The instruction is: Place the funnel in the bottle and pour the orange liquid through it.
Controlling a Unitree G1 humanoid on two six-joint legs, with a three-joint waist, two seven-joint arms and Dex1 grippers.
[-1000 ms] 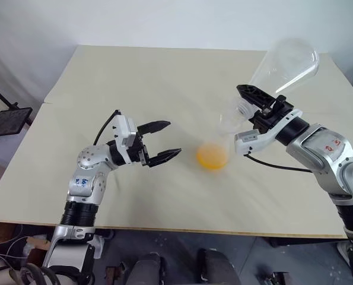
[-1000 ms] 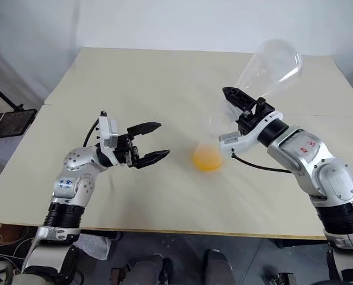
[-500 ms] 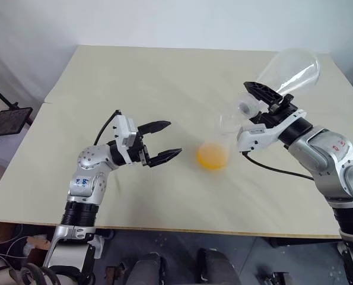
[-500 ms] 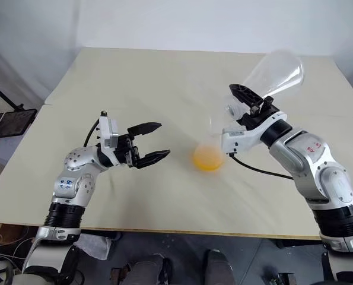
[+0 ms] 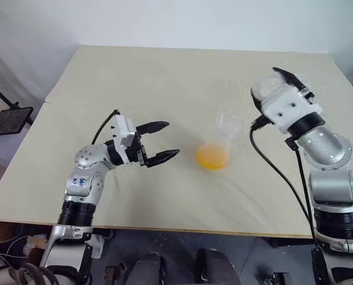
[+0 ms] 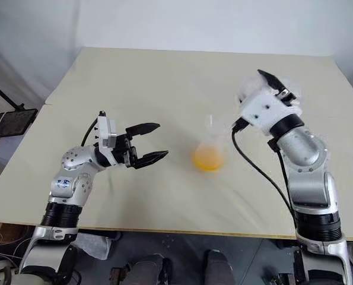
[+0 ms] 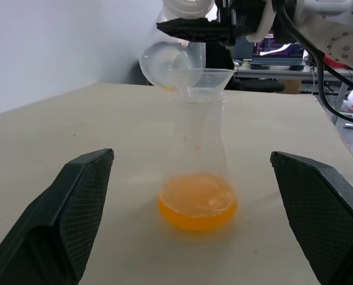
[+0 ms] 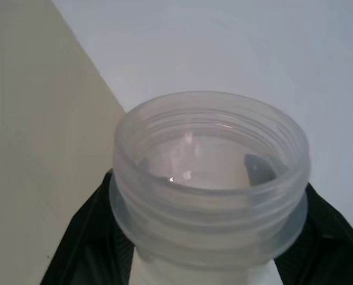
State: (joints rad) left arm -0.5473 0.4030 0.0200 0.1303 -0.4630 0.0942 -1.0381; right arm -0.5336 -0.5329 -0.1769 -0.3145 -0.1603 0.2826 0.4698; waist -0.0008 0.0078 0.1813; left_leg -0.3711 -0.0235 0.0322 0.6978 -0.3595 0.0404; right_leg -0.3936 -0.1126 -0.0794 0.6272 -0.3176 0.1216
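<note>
The orange liquid (image 5: 213, 156) is in the bottle, so the robot's right gripper keeps lowering the near-empty flask to the open tabletop (image 5: 289, 157) until the flask stands upright.
The bottle (image 5: 216, 142) stands upright in the middle of the table (image 5: 134, 77) with the clear funnel (image 7: 202, 78) seated in its neck. The orange liquid (image 7: 197, 208) fills the bottle's rounded base. My left gripper (image 5: 171, 139) hovers open just left of the bottle, its fingertips pointing towards it and short of it. My right gripper (image 5: 281, 85) is raised to the right of the funnel, shut on the neck of a big clear conical flask (image 8: 210, 172). The flask's threaded mouth faces the wrist camera and looks empty; its body is mostly hidden behind the wrist.
A black stand (image 5: 7, 119) sits off the table's left edge. A black cable (image 5: 277, 178) hangs from my right wrist over the table's right side. A desk with screens (image 7: 277, 50) lies beyond the far edge in the left wrist view.
My right gripper rolled the conical flask back from its tipped pose over the funnel and drew it up and to the right. The left gripper and the bottle stayed still.
</note>
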